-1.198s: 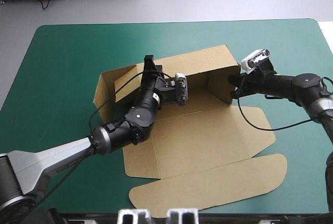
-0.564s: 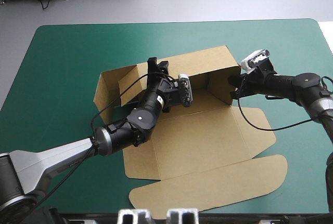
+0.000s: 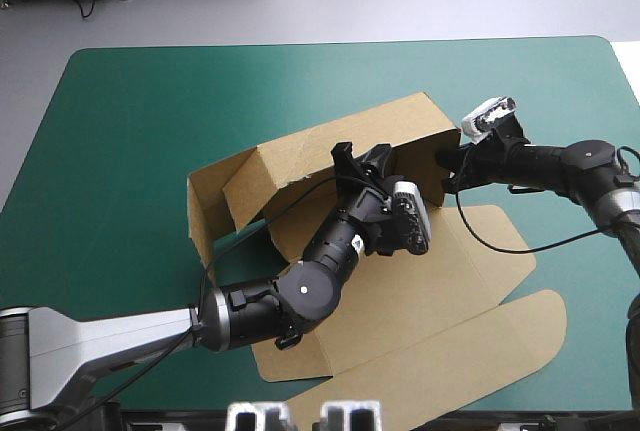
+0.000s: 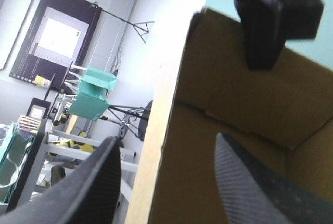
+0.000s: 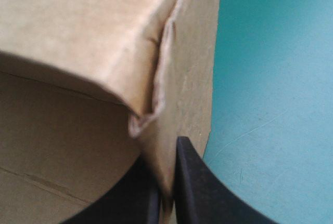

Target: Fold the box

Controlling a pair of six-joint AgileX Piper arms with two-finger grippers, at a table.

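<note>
The lid [image 3: 420,286] has its creased flaps [image 3: 450,356] all lying spread out level, so it should slide along flat when I pull the brown box by its sides.
The brown box [image 3: 300,156] lies mid-table, its back wall raised and leaning forward, its left wall [image 3: 203,213] up, and the lid [image 3: 450,351] flat toward the front. My left gripper [image 3: 365,163] stands open at the back wall. In the left wrist view the wall's top edge [image 4: 166,104] runs between the parted black fingers [image 4: 93,182] of the left gripper [image 4: 166,140]. My right gripper [image 3: 447,166] is shut on the box's right side wall; that gripper [image 5: 166,182] pinches the board [image 5: 78,26] at a creased corner. The left wrist view also shows the right gripper [image 4: 263,31] beyond the wall.
Bare teal-green cover [image 3: 130,111] spreads wide to the left of and behind the box, and a narrower strip [image 5: 270,78] lies beside the right gripper. The lid's outer flap [image 3: 520,326] reaches close to the table's front edge.
The left gripper has opened and swung right and forward along the back wall. The back wall now leans forward, and the base and lid have slid toward the front right. The right gripper has kept its hold.
</note>
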